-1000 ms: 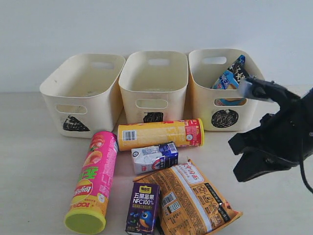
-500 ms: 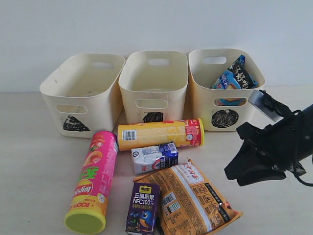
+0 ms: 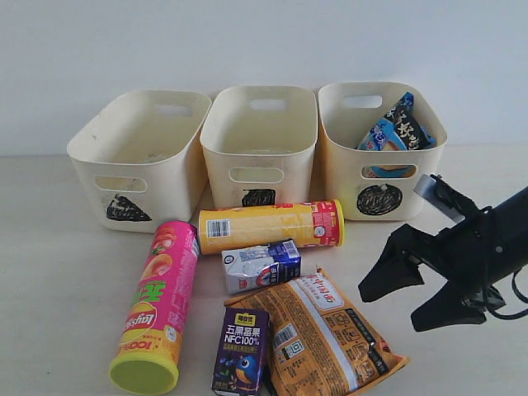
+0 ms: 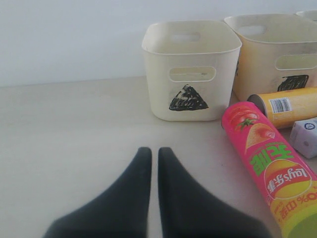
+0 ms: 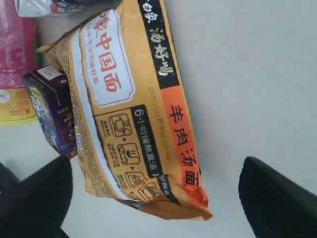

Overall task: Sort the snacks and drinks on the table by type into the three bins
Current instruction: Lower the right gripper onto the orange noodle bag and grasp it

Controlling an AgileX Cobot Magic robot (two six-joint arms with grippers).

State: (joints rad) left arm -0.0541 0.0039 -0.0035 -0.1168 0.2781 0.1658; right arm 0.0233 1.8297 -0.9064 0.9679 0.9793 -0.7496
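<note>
The orange bag's red edge is clear of the purple carton. My right gripper keeps going down with its fingers open until they are on both sides of that edge, and then close.
Three cream bins stand at the back: triangle, square, circle. The blue-and-black bag leans inside the circle bin. On the table lie the yellow tube, pink tube, white-and-blue carton, purple carton and orange bag. My right gripper hangs open just right of the orange bag, its fingers wide on either side of the bag's end. My left gripper is shut and empty, left of the pink tube, facing the triangle bin.
A pale wall runs behind the bins. Bare tabletop lies left of the pink tube and in front of the right gripper.
My right gripper has come down from beside the circle bin and swung left toward the orange bag's end, opening. Nothing on the table has moved.
</note>
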